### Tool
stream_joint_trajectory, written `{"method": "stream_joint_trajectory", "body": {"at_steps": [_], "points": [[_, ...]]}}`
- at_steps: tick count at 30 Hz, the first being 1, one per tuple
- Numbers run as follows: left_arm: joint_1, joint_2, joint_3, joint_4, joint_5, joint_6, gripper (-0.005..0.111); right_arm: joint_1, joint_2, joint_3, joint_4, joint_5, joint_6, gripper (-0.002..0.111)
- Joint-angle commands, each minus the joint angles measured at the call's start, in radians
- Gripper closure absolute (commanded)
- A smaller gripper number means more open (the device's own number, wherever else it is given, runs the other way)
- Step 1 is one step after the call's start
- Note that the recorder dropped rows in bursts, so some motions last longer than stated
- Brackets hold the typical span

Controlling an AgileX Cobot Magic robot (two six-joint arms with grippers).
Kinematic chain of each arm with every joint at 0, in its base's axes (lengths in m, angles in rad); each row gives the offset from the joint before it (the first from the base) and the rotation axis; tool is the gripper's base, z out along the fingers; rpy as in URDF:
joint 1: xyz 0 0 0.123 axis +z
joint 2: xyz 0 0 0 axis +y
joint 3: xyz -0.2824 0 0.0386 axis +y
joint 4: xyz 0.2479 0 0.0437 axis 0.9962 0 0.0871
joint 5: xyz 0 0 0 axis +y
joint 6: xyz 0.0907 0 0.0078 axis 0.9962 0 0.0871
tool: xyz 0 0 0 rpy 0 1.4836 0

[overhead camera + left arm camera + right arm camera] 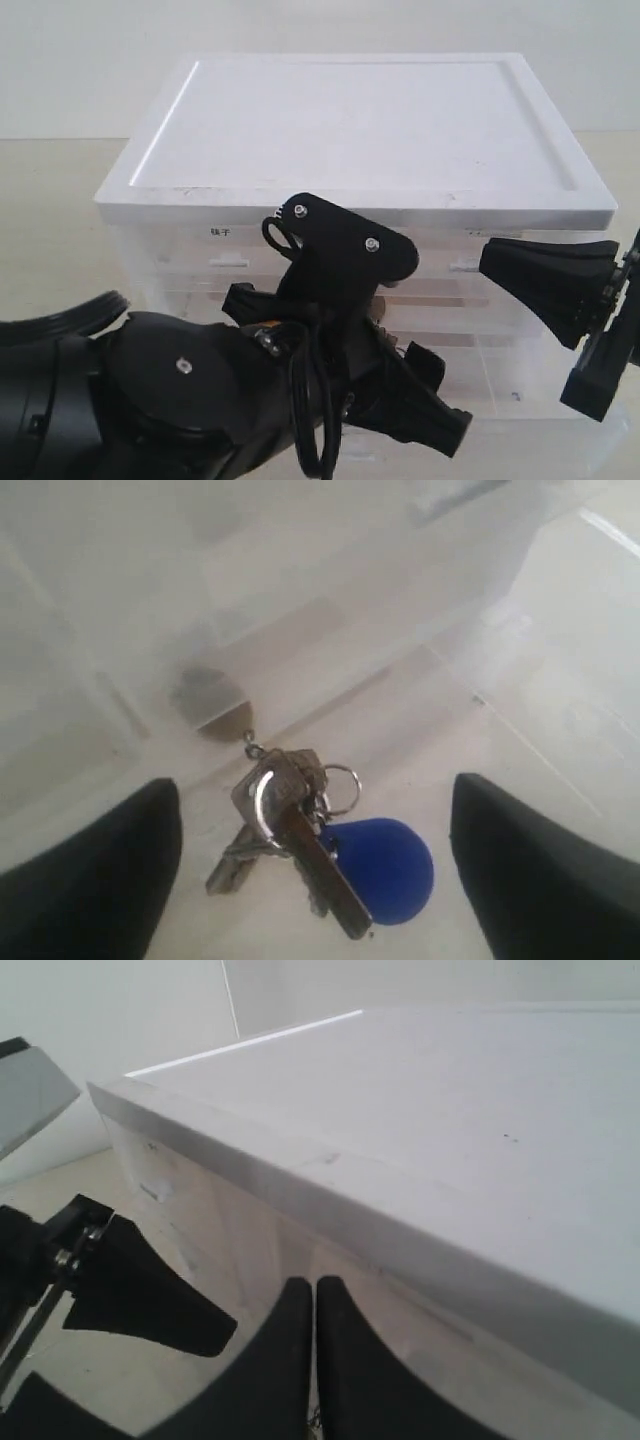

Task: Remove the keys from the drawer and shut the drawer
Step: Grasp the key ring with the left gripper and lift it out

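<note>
The whole bunch (295, 830) will pull together and come up as one when I lift, because the ring (343, 789) joins the spread keys and the blue fob.
The keys (295, 835) lie flat on the floor of the pulled-out translucent drawer (470, 730). They are a silver bunch on a ring with a blue fob (390, 870) and an oval metal tag (228, 722). My left gripper (312, 788) is open and hovers over them, one finger on each side, touching nothing. In the exterior view the left gripper (445, 395) reaches down into the drawer (535, 395) and the arm hides the keys. My right gripper (490, 262) is shut and empty, floating by the cabinet's right front; its fingers (300, 1310) are pressed together.
The white cabinet (350, 120) has a flat rimmed lid (450, 1110) and stacked translucent drawers behind the left arm. Two half-width drawers with small tab handles (228, 261) sit under the lid. The left arm's black finger (130, 1290) appears close in the right wrist view.
</note>
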Motion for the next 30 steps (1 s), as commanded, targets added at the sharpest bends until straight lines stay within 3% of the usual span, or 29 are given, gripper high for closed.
{"method": "stream_joint_trajectory", "body": {"at_steps": [1, 5, 10, 15, 30], "points": [[0.053, 0.003, -0.006, -0.004, 0.058, -0.031, 0.037, 0.001, 0.001, -0.002, -0.009, -0.019, -0.015, 0.108], [0.084, 0.003, -0.006, -0.004, 0.204, -0.052, 0.037, 0.001, 0.001, -0.002, -0.009, -0.019, -0.017, 0.108], [0.084, 0.036, -0.006, -0.004, 0.191, -0.052, 0.039, 0.001, 0.001, -0.002, -0.009, -0.019, -0.019, 0.108], [0.084, 0.08, -0.006, -0.004, 0.072, -0.052, 0.039, 0.001, 0.001, -0.002, -0.009, -0.019, -0.019, 0.108], [0.084, 0.084, -0.03, -0.004, 0.176, -0.025, 0.041, 0.001, 0.001, -0.002, -0.01, -0.019, -0.016, 0.108]]}}
